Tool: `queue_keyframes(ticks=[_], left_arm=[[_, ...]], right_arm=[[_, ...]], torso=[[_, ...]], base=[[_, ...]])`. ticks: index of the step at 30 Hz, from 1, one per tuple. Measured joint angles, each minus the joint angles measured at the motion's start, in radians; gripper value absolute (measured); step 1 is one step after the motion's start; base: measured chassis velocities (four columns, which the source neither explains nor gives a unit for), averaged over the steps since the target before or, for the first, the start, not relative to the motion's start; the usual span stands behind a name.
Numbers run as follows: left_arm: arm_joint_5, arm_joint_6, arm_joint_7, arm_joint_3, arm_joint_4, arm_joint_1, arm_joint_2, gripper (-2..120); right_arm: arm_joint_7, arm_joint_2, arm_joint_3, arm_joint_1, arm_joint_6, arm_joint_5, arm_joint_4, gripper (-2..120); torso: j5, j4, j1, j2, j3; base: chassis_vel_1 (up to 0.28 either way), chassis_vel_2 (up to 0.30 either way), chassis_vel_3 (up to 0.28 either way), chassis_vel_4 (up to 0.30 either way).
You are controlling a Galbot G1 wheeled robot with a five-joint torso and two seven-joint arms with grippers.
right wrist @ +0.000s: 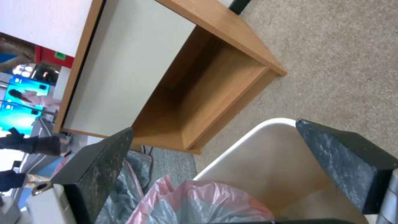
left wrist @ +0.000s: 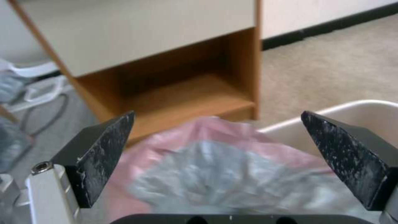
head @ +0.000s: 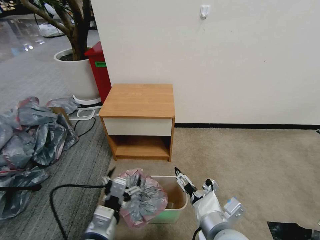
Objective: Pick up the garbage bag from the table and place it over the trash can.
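Observation:
The garbage bag is lying bunched up in loose folds [head: 146,195], so it will spread over the trash can's whole opening when the robot pulls the bag's pink edge [head: 162,202].
The garbage bag [head: 146,196] is a bunched grey plastic bag with a pink edge. It lies over the left part of the trash can [head: 175,200], a cream-white bin on the carpet in front of the table [head: 140,100]. My left gripper [head: 125,178] is at the bag's left side and stands open, with the bag [left wrist: 215,174] below and between its fingers [left wrist: 104,149]. My right gripper [head: 192,176] hangs open over the can's right rim. In the right wrist view the can's bare inside [right wrist: 269,161] and the bag [right wrist: 199,202] lie between its fingers [right wrist: 99,165].
A big heap of grey bags [head: 30,140] covers the floor at the left, with a black cable [head: 63,190] looping beside it. A red bin [head: 100,70] and a white planter [head: 78,76] stand behind the table. Beige carpet [head: 253,160] stretches to the right.

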Motion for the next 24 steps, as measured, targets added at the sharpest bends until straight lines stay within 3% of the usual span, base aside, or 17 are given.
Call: queue_keyframes(ticks=[11, 12, 15, 18, 24], left_arm=[[0.009, 0.084, -0.066, 0.040, 0.023, 0.018, -0.005, 97], [0.008, 0.109, -0.084, 0.040, 0.023, 0.024, -0.006, 88], [0.008, 0.125, -0.103, 0.037, 0.022, 0.031, -0.006, 82], [0.006, 0.146, -0.124, 0.024, 0.027, 0.036, -0.002, 67], [0.001, 0.151, -0.138, 0.015, 0.047, 0.024, 0.002, 50]], right_arm=[[0.000, 0.008, -0.002, 0.001, 0.005, -0.006, -0.005, 100], [0.001, 0.010, -0.002, 0.002, 0.007, -0.006, -0.008, 100], [0.001, 0.011, -0.001, 0.004, 0.008, -0.007, -0.011, 100], [0.001, 0.013, 0.003, 0.007, 0.012, -0.009, -0.020, 100], [0.001, 0.014, 0.006, 0.006, 0.016, -0.014, -0.024, 100]], torso=[[-0.0002, 0.0001, 0.000, 0.000, 0.000], [-0.0001, 0.0001, 0.000, 0.000, 0.000], [-0.0001, 0.0001, 0.000, 0.000, 0.000], [-0.0001, 0.0001, 0.000, 0.000, 0.000], [-0.0001, 0.0001, 0.000, 0.000, 0.000]], base=[[0.000, 0.000, 0.000, 0.000], [0.000, 0.000, 0.000, 0.000], [0.000, 0.000, 0.000, 0.000], [0.000, 0.000, 0.000, 0.000], [0.000, 0.000, 0.000, 0.000]])
